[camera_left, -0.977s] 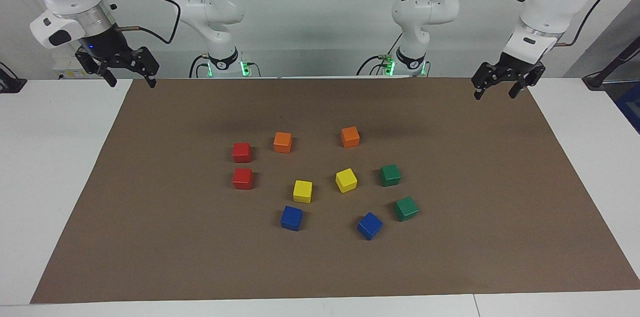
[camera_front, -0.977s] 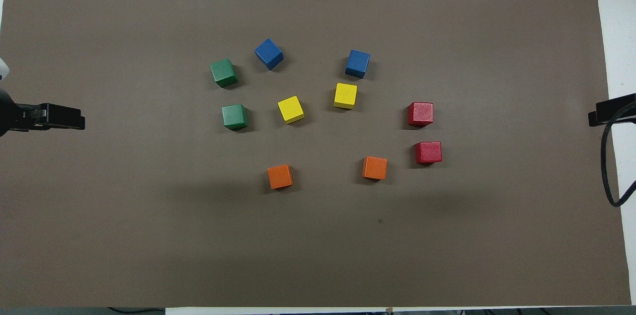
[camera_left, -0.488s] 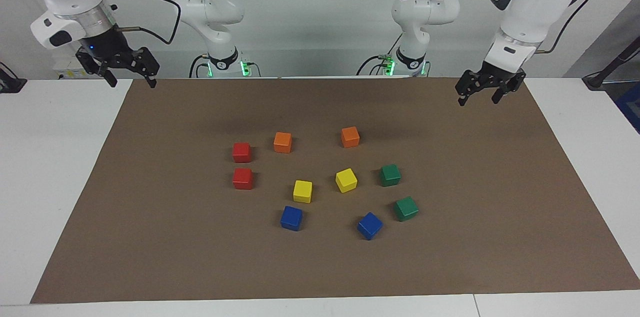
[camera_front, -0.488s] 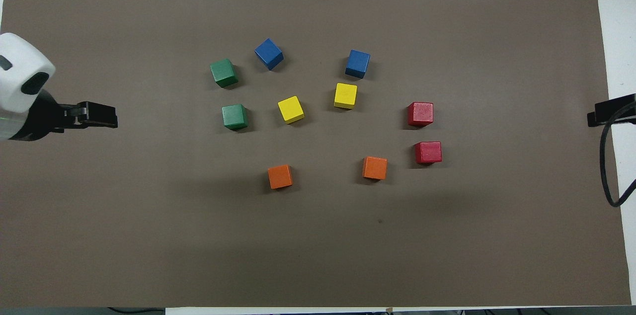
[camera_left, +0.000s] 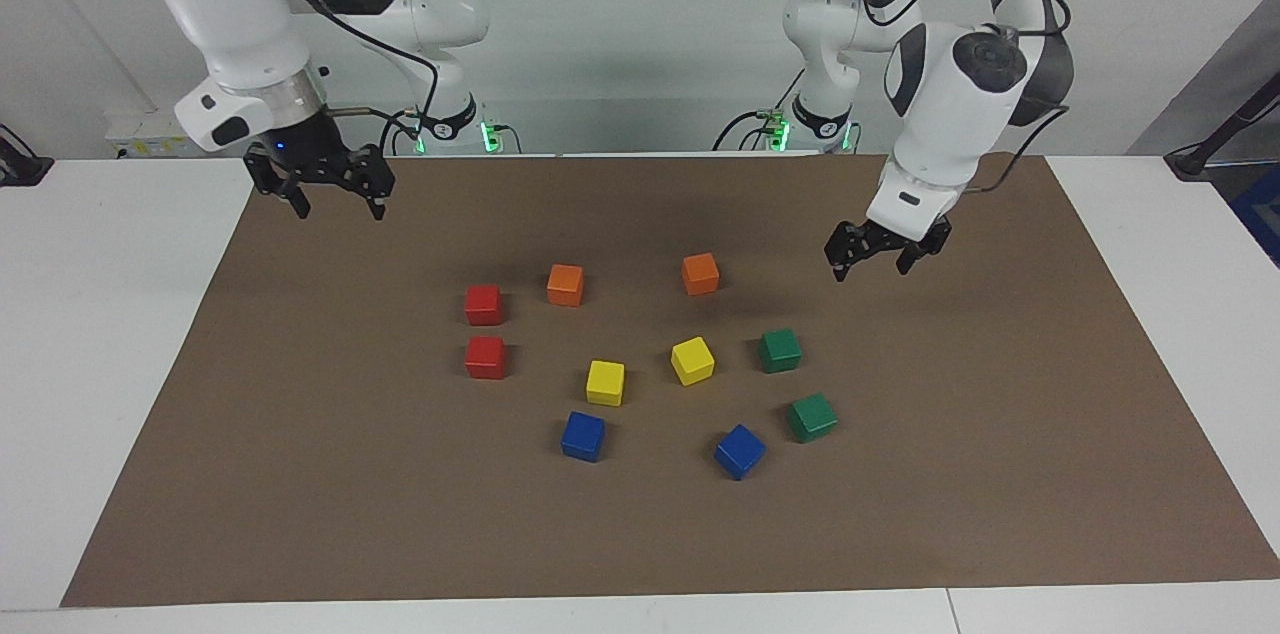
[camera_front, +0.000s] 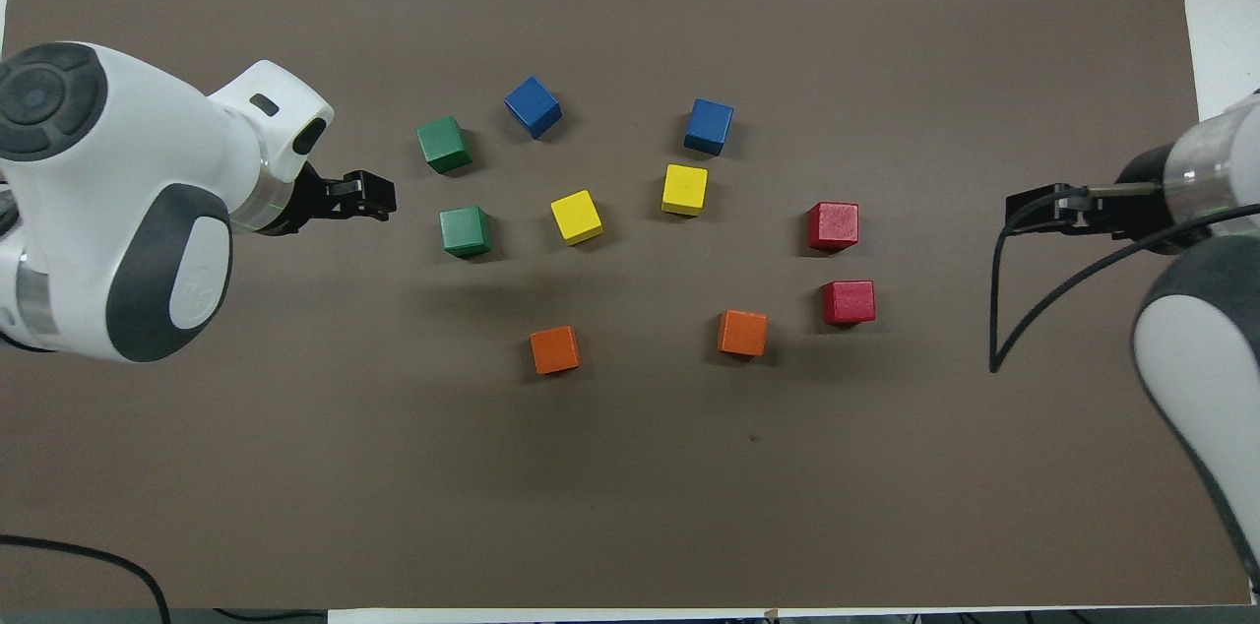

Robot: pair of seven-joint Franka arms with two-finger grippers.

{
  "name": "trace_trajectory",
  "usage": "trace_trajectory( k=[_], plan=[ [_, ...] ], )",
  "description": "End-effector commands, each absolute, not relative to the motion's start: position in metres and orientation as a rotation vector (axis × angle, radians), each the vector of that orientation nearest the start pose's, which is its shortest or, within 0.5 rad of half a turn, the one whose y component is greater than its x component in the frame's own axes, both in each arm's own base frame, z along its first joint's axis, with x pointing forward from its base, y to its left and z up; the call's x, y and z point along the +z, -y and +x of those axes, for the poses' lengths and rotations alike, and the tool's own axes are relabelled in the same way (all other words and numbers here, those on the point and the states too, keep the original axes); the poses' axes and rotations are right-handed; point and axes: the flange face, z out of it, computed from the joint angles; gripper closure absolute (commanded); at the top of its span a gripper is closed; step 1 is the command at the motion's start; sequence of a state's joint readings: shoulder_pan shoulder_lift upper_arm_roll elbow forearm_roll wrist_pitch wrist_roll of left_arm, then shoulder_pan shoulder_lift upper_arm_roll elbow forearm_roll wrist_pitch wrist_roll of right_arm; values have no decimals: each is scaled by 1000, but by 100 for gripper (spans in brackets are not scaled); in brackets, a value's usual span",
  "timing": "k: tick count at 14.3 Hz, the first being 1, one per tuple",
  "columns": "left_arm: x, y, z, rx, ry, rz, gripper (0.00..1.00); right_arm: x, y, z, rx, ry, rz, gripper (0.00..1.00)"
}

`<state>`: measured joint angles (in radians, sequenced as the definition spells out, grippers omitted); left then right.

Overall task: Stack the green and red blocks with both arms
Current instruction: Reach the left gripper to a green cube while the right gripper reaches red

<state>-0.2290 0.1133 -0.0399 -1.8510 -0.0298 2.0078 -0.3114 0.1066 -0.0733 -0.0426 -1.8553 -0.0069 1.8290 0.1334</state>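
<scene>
My right gripper should go on moving closer because the red block nearer the orange blocks [camera_front: 850, 303] stands apart from its neighbours. It should go on until its open fingers are on both sides of that block [camera_left: 483, 305] before it closes.
Two dark green blocks [camera_left: 779, 350] [camera_left: 811, 417] sit apart on the brown mat toward the left arm's end; they also show in the overhead view [camera_front: 465, 231] [camera_front: 443, 144]. Two bright red blocks [camera_left: 483, 304] [camera_left: 485, 356] sit close together toward the right arm's end, also in the overhead view [camera_front: 848, 301] [camera_front: 833, 225]. My left gripper [camera_left: 870, 266] [camera_front: 366, 196] is open and empty, raised over the mat beside the green blocks. My right gripper [camera_left: 338, 204] [camera_front: 1031, 211] is open and empty, raised over the mat's edge, well away from the red blocks.
Two orange cubes [camera_left: 565, 284] [camera_left: 700, 273], two yellow cubes [camera_left: 605, 382] [camera_left: 692, 360] and two blue cubes [camera_left: 583, 436] [camera_left: 739, 451] lie between the red and green pairs. The brown mat [camera_left: 300, 474] covers a white table [camera_left: 90, 314].
Both arms have swung in over the mat. The left gripper came down toward the green blocks; the right gripper moved a little toward the red ones. No block has moved.
</scene>
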Motion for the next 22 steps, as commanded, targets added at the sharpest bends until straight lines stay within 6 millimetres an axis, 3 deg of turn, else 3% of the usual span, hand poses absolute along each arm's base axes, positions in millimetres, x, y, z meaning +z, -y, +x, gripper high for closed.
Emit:
trace_trajectory(
  k=[1, 4, 6, 10, 12, 16, 22],
  plan=[
    [425, 182, 592, -70, 158, -3218, 0, 505, -48, 532, -79, -148, -3131, 0],
    [391, 207, 615, -65, 198, -3219, 0, 454, -59, 532, -10, -164, -3139, 0],
    [372, 239, 627, -56, 285, -3210, 0, 433, -83, 528, -20, -157, -3139, 0],
    [350, 237, 629, -72, 282, -3188, 0, 397, -110, 534, -74, -217, -3125, 0],
    [334, 236, 619, -41, 255, -3163, 0, 379, -118, 535, -63, -249, -3126, 0],
    [325, 244, 607, -23, 356, -3150, 0, 344, -126, 520, -76, -220, -3124, 0],
    [317, 247, 595, 3, 370, -3139, 0, 321, -133, 506, -55, -194, -3130, 0]
  ],
)
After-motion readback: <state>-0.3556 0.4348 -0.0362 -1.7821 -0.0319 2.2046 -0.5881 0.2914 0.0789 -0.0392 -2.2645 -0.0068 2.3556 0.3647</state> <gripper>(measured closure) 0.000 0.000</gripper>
